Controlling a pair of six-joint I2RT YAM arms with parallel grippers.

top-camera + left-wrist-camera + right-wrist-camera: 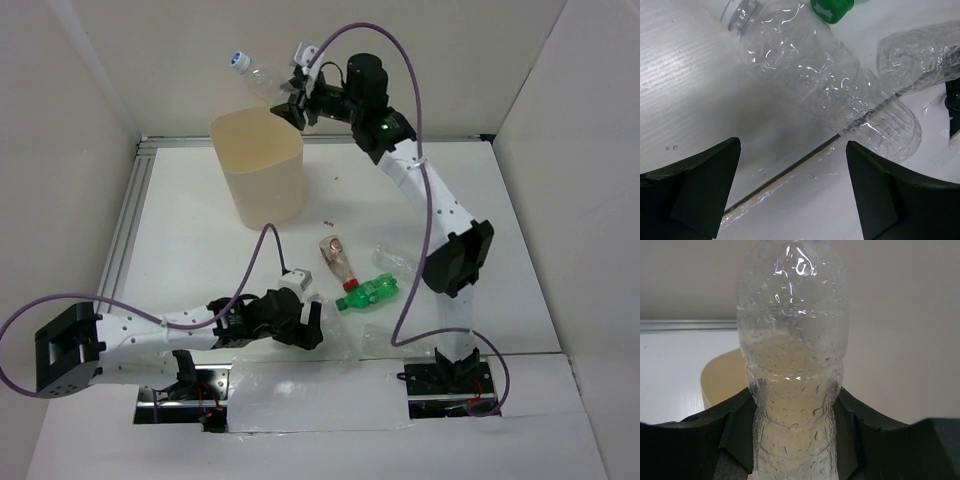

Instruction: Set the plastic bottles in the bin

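The clear bottle (790, 55) is lying at a slant beyond my left gripper's open fingers, so I should turn my left gripper to line up with the bottle's slant and close around its waist (840, 96).
My right gripper (298, 100) is shut on a colourless bottle with a blue cap (258, 72), held in the air just behind the far rim of the cream bin (262, 205). In the right wrist view the wet bottle (792, 340) is pinched between both fingers of the gripper (792, 400), with the bin's rim (722, 377) below it. My left gripper (310, 325) is open low over the front of the table. In its wrist view the gripper (792, 145) has nothing between its fingers; a clear bottle (825, 85) lies just beyond, next to another clear bottle (920, 55).
On the table right of centre lie a red-capped bottle (337, 258), a green bottle (368, 293) and a clear bottle (397, 262). The green bottle's cap (832, 9) shows at the top of the left wrist view. The right arm's base (445, 375) stands beside them.
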